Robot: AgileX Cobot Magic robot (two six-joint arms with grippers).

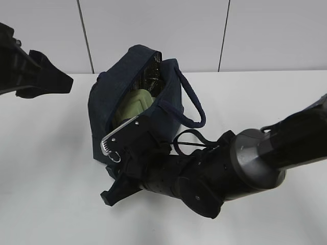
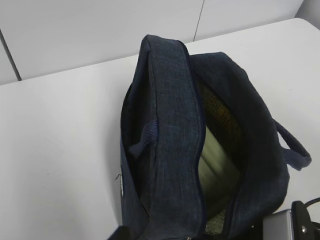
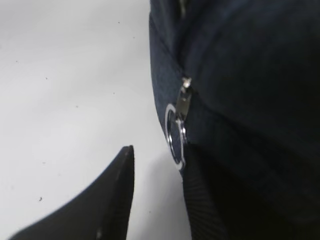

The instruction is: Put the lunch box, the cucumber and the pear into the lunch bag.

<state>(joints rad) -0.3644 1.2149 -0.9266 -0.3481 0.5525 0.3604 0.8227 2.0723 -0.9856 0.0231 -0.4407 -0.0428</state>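
Observation:
The silver zipper pull (image 3: 178, 122) is at the near end of the lunch bag's opening (image 1: 110, 97), so the lunch bag will zip closed to the opening's far end when the robot pulls.
The navy lunch bag (image 1: 134, 87) lies on the white table with its mouth open; the left wrist view looks down into the lunch bag (image 2: 170, 125). The pale green lid of the lunch box (image 1: 134, 104) shows inside, and so does the lunch box (image 2: 215, 160) from above. The cucumber and the pear are hidden or out of view. My right gripper (image 1: 117, 176) is open at the bag's near end. Its jaws (image 3: 160, 155) stand apart, and the silver ring pull (image 3: 176, 137) lies against the right finger. My left gripper (image 1: 36, 76) hangs open and empty, up at the far left.
The bag's looped handle (image 1: 196, 109) sticks out to the right, near my right arm (image 1: 245, 163). A tiled wall (image 1: 163, 30) stands behind the table. Bare white tabletop (image 1: 46, 168) lies left of the bag.

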